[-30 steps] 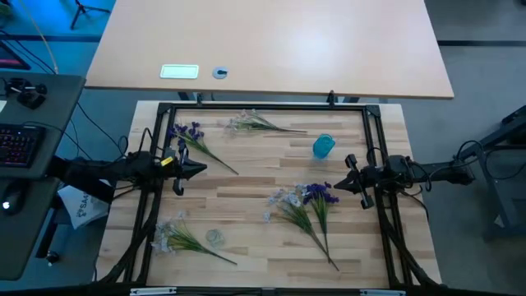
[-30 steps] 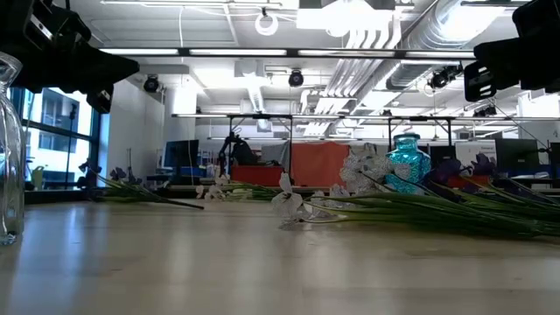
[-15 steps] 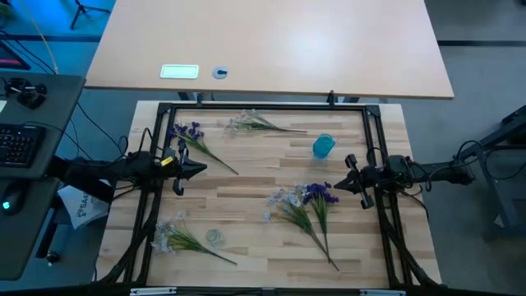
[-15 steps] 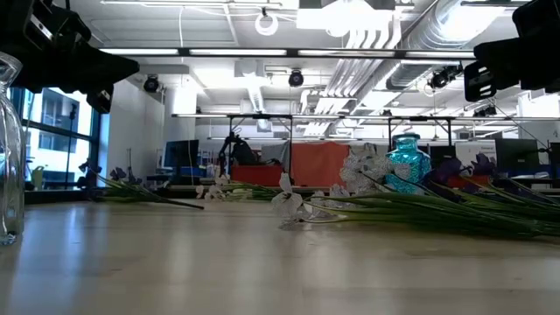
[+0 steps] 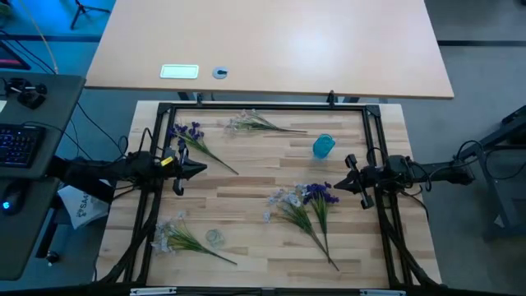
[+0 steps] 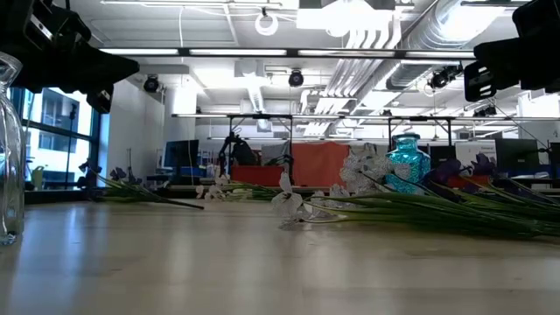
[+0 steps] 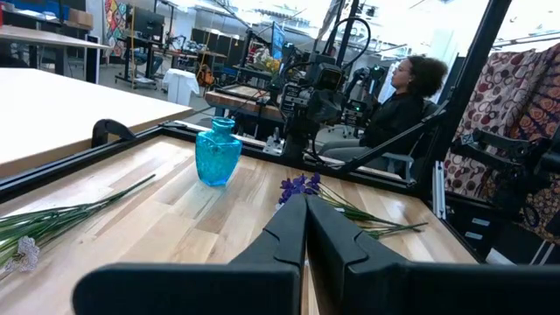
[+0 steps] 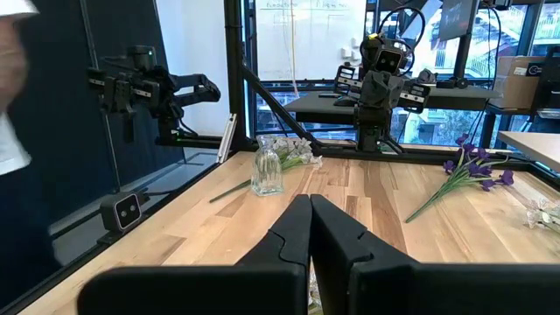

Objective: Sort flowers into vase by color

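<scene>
My right gripper needs to take the purple sprig higher up, by its green leaves, because its stem meets the white sprig's stem at the near tips.
Several flowers lie flat on the wooden table. A purple sprig lies far left and a white sprig at the far edge. White and purple sprigs lie together centre right, and another white sprig lies near left beside a clear glass vase. A blue vase stands upright far right. My left gripper hovers shut at the table's left side, pointing level toward the right. My right gripper hovers shut at the right side, pointing left. Neither gripper holds anything.
A black frame runs round the table. Beyond the far edge stands a second, paler table with a white card. A keyboard sits off to the left. A seated person shows beyond the right side.
</scene>
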Available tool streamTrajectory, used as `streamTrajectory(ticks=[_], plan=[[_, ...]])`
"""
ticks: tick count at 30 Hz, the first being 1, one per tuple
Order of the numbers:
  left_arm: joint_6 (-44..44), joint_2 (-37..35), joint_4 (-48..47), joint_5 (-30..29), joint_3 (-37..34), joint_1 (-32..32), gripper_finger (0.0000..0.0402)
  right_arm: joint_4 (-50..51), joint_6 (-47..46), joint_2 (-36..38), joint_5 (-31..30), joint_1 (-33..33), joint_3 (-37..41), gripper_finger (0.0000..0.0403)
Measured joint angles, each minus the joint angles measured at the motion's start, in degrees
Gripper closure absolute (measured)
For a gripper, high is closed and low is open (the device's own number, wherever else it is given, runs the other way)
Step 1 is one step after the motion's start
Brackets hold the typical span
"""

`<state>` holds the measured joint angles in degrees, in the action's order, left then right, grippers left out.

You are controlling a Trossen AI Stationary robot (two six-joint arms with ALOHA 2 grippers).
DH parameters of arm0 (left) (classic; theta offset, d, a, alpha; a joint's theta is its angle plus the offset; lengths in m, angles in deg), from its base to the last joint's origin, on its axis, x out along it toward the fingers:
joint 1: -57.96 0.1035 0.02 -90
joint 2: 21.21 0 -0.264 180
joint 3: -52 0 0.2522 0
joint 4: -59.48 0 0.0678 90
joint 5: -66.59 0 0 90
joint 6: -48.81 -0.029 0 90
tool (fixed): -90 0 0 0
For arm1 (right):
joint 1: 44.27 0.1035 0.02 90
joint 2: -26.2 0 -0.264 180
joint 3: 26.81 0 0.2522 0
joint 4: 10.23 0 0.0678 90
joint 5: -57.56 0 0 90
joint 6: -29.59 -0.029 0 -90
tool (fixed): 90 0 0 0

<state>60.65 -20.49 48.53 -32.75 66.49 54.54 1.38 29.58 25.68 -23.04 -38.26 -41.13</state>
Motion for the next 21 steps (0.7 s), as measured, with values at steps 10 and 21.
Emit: streamTrajectory(ticks=[10,21], plan=[[0.0,0.0,0.0,0.0,0.0,0.0,0.0401,-13.2,-14.6,-0.9,-2.4,0.4,0.0,0.0402],[0.0,0.0,0.0,0.0,0.0,0.0,0.0401,-37.2,-60.8,-2.7,-25.8,1.5,0.0,0.0402]])
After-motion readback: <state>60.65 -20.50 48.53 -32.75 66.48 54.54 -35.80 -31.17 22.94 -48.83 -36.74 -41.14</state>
